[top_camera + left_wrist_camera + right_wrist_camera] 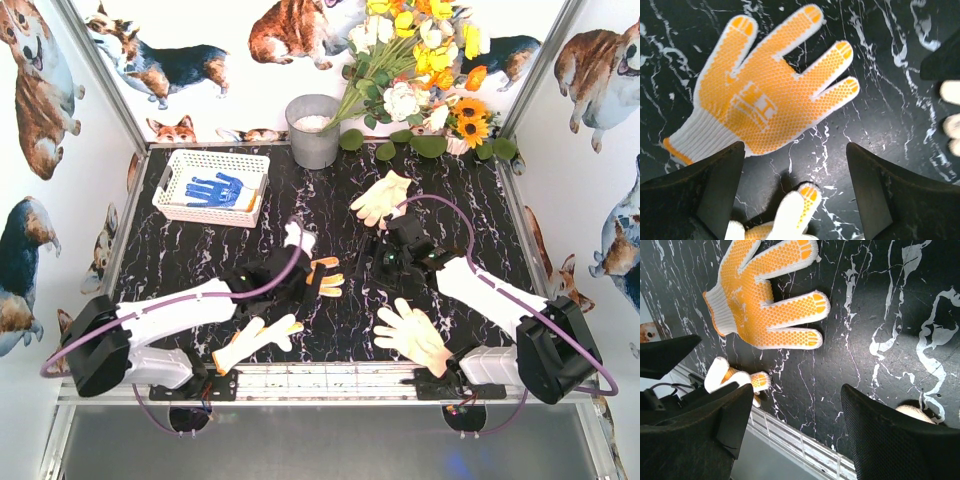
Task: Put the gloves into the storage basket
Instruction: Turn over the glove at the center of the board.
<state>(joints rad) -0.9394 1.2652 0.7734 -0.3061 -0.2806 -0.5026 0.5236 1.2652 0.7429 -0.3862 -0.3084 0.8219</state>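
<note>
My left gripper needs to pick up the orange-dotted glove by the glove's near edge (777, 145) and turn it over white side up first, because the glove lies with its dotted palm (757, 107) facing up.
The white lattice storage basket (172, 178) stands at the back left with a blue-patterned glove (215, 190) inside. An orange-dotted white glove (326, 277) (765, 95) (770, 305) lies flat at the table's middle. My left gripper (306, 276) (797, 185) hovers just beside it, open and empty, with another glove's fingertip (802, 202) below the jaws. My right gripper (372, 262) (797, 415) is open over bare table to the glove's right. A cream glove (383, 198), a peach glove (412, 335) and a yellow glove (255, 340) lie around.
A grey metal bucket (313, 130) and a bunch of flowers (420, 70) stand at the back. A white part of the left gripper shows behind the left arm. The table's metal front rail (805, 440) runs well in front of the right gripper.
</note>
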